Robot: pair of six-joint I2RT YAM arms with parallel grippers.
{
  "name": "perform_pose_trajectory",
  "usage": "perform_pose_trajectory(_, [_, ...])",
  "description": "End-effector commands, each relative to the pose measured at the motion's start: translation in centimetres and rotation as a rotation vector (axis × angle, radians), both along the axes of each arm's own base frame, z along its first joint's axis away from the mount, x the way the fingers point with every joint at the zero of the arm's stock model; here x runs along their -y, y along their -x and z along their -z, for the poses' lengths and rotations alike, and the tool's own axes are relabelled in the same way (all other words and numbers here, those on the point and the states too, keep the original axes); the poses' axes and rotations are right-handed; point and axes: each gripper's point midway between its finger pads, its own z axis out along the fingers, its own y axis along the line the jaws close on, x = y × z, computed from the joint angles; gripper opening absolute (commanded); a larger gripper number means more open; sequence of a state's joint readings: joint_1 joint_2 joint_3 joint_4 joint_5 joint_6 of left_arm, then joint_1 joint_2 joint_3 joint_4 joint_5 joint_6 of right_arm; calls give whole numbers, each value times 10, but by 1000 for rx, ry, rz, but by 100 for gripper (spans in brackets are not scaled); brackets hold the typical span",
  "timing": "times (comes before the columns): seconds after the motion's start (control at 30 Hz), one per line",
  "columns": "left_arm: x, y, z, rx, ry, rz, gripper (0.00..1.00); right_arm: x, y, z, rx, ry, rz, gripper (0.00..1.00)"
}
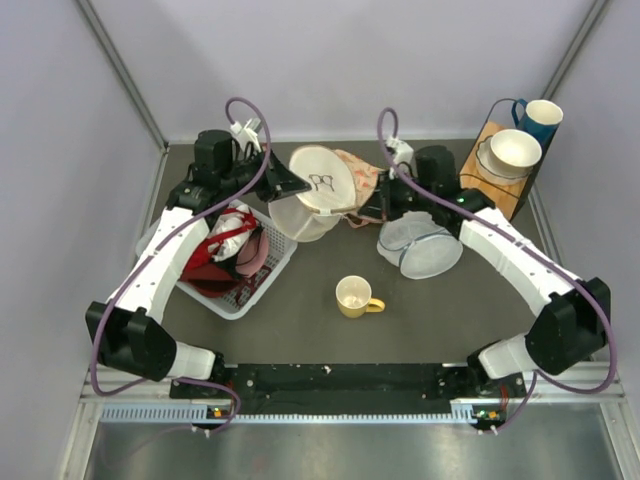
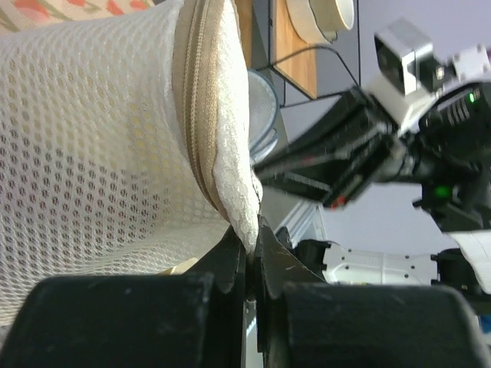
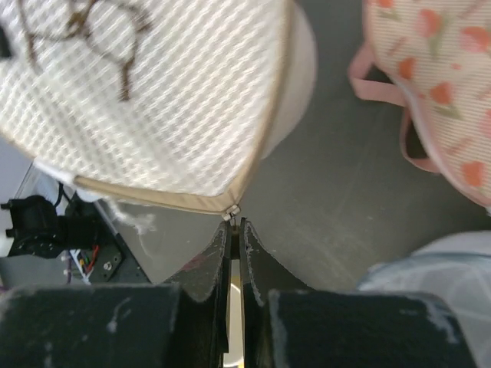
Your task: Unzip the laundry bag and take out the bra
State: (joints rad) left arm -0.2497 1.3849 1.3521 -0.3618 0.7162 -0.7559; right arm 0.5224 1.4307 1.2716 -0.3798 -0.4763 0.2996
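Note:
The laundry bag's rim bends sharply at the zipper pull (image 3: 231,210), a long way from my left gripper, so my right gripper should hold the bag's side (image 1: 352,179) while my left gripper takes a new grip closer.
The cream-white mesh laundry bag (image 1: 322,183) is held up off the table between both grippers, its black mark facing the camera. My left gripper (image 1: 298,183) is shut on the bag's rim; in the left wrist view (image 2: 252,234) the white edge beside the tan zipper (image 2: 196,115) is pinched in the jaws. My right gripper (image 1: 372,206) is shut on the metal zipper pull (image 3: 231,212) at the corner of the bag (image 3: 153,92). The yellow bra is hidden.
A white basket (image 1: 262,290) with red and pink garments stands at the left. A bluish-grey mesh pouch (image 1: 420,246) lies under the right arm. The pink patterned pouch (image 1: 362,170) lies behind the bag, a yellow mug (image 1: 355,296) in front. A wooden stand with bowls (image 1: 508,152) is at the back right.

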Motion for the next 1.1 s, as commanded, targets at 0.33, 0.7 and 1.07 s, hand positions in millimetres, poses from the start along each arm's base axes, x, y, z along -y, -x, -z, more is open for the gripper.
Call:
perform_pose_trajectory(0.33, [28, 14, -29, 102, 118, 193, 0, 70, -28, -17, -6, -11, 239, 87])
perform_pose_trajectory(0.7, [39, 29, -37, 144, 131, 312, 0, 23, -31, -74, -60, -343, -45, 89])
perform_pose_trajectory(1.07, [47, -14, -13, 75, 38, 284, 55, 17, -46, -74, -142, -476, 49, 0])
